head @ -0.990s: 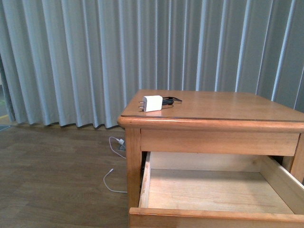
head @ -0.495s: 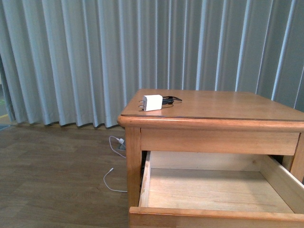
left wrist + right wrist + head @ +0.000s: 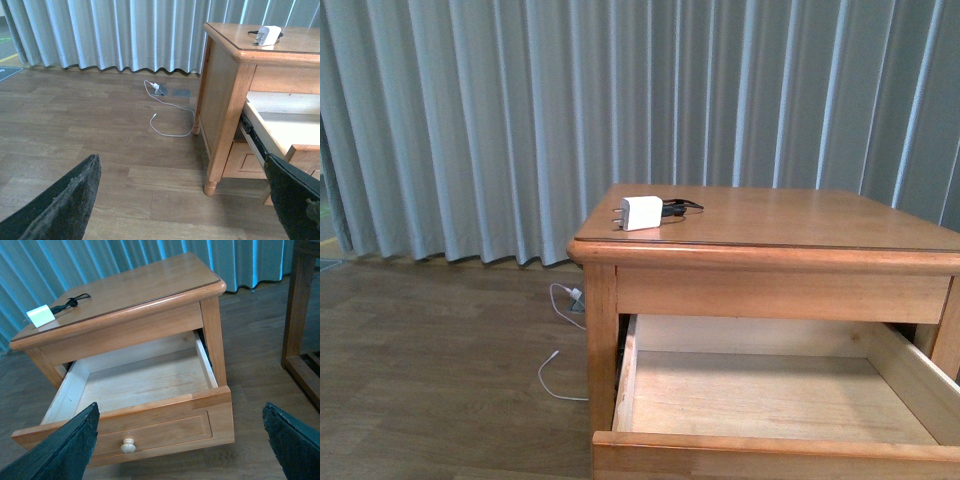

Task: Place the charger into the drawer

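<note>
My gripper will bring the black cable [image 3: 683, 207] along in a tied loop when it lifts the white charger, because the cable lies gathered [image 3: 665, 209] close against the charger.
The white charger [image 3: 640, 213] with its black bundled cable lies on the nightstand top near the left front corner; it also shows in the left wrist view [image 3: 267, 35] and the right wrist view [image 3: 41, 315]. The upper drawer [image 3: 625, 385] is pulled open and its pale interior is empty; the right wrist view shows its front panel [image 3: 165, 427] and round knob [image 3: 128, 445]. My left gripper [image 3: 185, 200] is open, high over the floor to the left of the nightstand. My right gripper [image 3: 182, 440] is open, above and in front of the open drawer. Neither holds anything.
A long thin white cable [image 3: 560, 350] lies on the wood floor left of the nightstand, also in the left wrist view [image 3: 170, 117]. Grey curtains [image 3: 520, 120] hang behind. A wooden furniture leg [image 3: 300, 315] stands to the right. The lower drawer [image 3: 247, 160] is shut.
The front view has shifted slightly, so the nightstand sits a little higher in the frame. The charger and drawer have not moved.
</note>
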Motion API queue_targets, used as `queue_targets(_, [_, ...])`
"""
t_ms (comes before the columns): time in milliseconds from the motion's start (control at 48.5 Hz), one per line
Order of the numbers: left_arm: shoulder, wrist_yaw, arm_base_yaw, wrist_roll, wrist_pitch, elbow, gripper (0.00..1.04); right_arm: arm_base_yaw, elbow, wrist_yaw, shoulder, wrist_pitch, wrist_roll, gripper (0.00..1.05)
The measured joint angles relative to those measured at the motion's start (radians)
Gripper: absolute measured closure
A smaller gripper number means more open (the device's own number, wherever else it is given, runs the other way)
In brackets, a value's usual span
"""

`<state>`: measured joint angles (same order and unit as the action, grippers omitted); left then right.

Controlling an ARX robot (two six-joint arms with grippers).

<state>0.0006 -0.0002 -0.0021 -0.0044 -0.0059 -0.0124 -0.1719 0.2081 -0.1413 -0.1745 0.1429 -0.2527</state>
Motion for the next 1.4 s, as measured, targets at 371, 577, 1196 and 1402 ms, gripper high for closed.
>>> queue_targets(371, [0.000, 0.000, 0.000, 0.000, 0.000, 0.000, 0.06, 0.000, 0.000, 0.000, 0.000, 0.000, 0.000, 0.08])
queue_targets(577, [0.003, -0.031, -0.010, 0.000, 0.001, 0.000, 0.06, 0.000, 0.000, 0.000, 0.000, 0.000, 0.000, 0.08])
queue_targets(1196, [0.776, -0.083, -0.114, -0.032, 0.454, -0.238, 0.06, -0.001, 0.000, 0.000, 0.000, 0.000, -0.004, 0.08])
queue_targets(1402, [1.127, -0.074, -0.239, -0.020, 0.515, -0.504, 0.06, -0.001, 0.000, 0.000, 0.000, 0.000, -0.006, 0.08])
